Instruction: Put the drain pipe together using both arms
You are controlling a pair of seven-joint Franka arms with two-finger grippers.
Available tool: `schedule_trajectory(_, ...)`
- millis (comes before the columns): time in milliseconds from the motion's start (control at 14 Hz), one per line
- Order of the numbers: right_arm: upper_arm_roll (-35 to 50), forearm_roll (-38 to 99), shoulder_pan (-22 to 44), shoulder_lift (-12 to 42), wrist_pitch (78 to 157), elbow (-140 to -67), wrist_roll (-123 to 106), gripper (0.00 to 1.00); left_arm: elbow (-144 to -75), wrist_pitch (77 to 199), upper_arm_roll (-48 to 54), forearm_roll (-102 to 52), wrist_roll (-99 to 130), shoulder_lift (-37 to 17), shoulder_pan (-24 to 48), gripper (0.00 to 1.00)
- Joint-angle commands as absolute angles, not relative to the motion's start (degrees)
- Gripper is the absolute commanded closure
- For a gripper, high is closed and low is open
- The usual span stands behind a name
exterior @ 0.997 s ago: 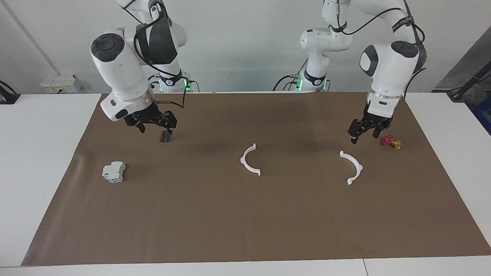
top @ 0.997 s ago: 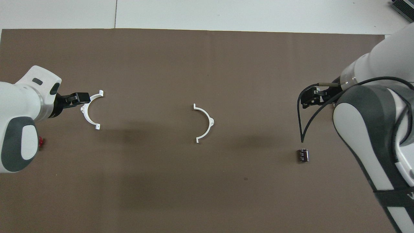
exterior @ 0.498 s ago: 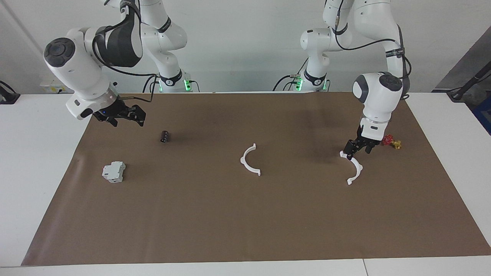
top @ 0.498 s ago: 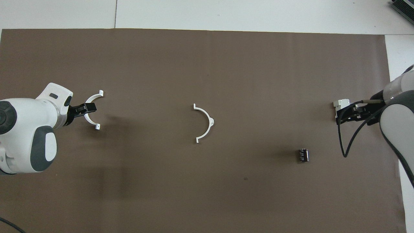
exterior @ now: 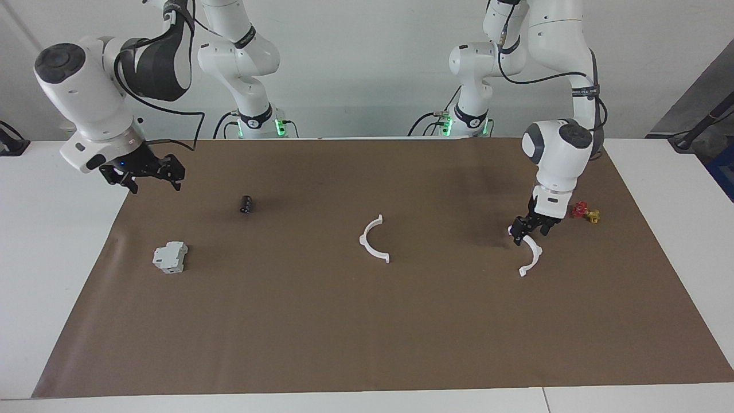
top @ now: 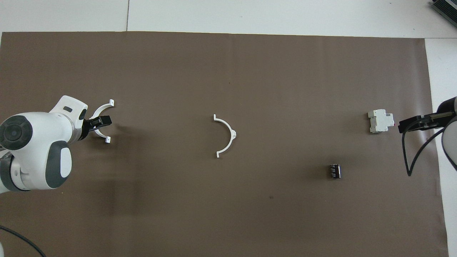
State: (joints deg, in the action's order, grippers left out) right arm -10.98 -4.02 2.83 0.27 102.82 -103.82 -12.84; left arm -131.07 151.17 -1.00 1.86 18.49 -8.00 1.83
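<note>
One arc (top: 101,109) is at my left gripper and a long way from my right gripper, so my left gripper should bring this arc over to meet the middle arc's ends (top: 218,154).
The drain pipe lies as two white half-ring arcs on the brown mat. One arc (exterior: 373,241) (top: 229,137) rests near the mat's middle. The other arc (exterior: 535,256) (top: 101,107) lies toward the left arm's end. My left gripper (exterior: 528,230) (top: 100,122) is down at this arc, open, its fingertips at the part of the arc nearer to the robots, which it partly hides. My right gripper (exterior: 147,176) (top: 416,123) hangs open and empty in the air over the mat's edge at the right arm's end.
A grey-white boxy block (exterior: 170,256) (top: 381,120) sits toward the right arm's end. A small dark cylinder (exterior: 246,204) (top: 334,171) lies nearer to the robots than the block. A red-and-yellow valve (exterior: 585,211) rests beside the left gripper's arc.
My left gripper came down from beside the valve onto the arc at its end. My right gripper swung away from the dark cylinder, out over the mat's edge.
</note>
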Motion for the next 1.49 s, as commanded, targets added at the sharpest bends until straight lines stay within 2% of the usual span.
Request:
schedule_trajectory(0,-10.02,-4.22,2.81,0.18,100.30,-99.33,-9.08,0.00,-131.22,152.84,-1.14,1.05,19.07,-9.05,2.02,0.00)
schedule_trajectory(71,-9.67,-4.22,3.25,0.35,97.67,-97.14,-6.62,0.00,-131.05,152.84,-1.14,1.05,19.07,-9.40,2.11,0.00)
schedule_trajectory(142,-9.41,-4.22,3.95,0.70,94.60,-94.25,-4.76,0.00,-131.04,152.84,-1.14,1.05,19.16,-9.40,2.11,0.06)
schedule_trajectory(285,-9.40,-4.31,5.80,1.67,91.77,-90.37,-2.47,0.00,-131.22,152.84,-1.14,1.05,19.07,-9.40,2.11,0.30)
schedule_trajectory(498,-8.79,-4.13,6.41,1.23,91.67,-90.35,-2.46,0.00,-131.40,152.84,-1.14,1.14,17.93,-9.40,2.11,0.65)
schedule_trajectory(641,-8.79,-4.13,6.42,0.62,91.06,-90.44,-2.55,0.00,-131.48,152.67,-1.14,1.06,17.32,-9.40,2.11,0.69)
schedule_trajectory(783,-8.88,-3.69,5.54,-0.43,91.23,-92.28,-3.34,0.00,-131.48,152.49,-1.14,1.05,16.52,-9.40,2.11,0.90)
schedule_trajectory(925,-8.88,-3.69,5.54,-0.53,91.49,-92.63,-3.43,0.00,-130.70,152.05,-0.97,1.14,17.74,-9.49,2.28,0.94)
schedule_trajectory(1424,-5.89,-3.16,0.79,-0.79,90.01,-92.02,-3.34,0.00,-119.98,142.13,-1.14,1.14,48.02,-9.49,17.20,0.94)
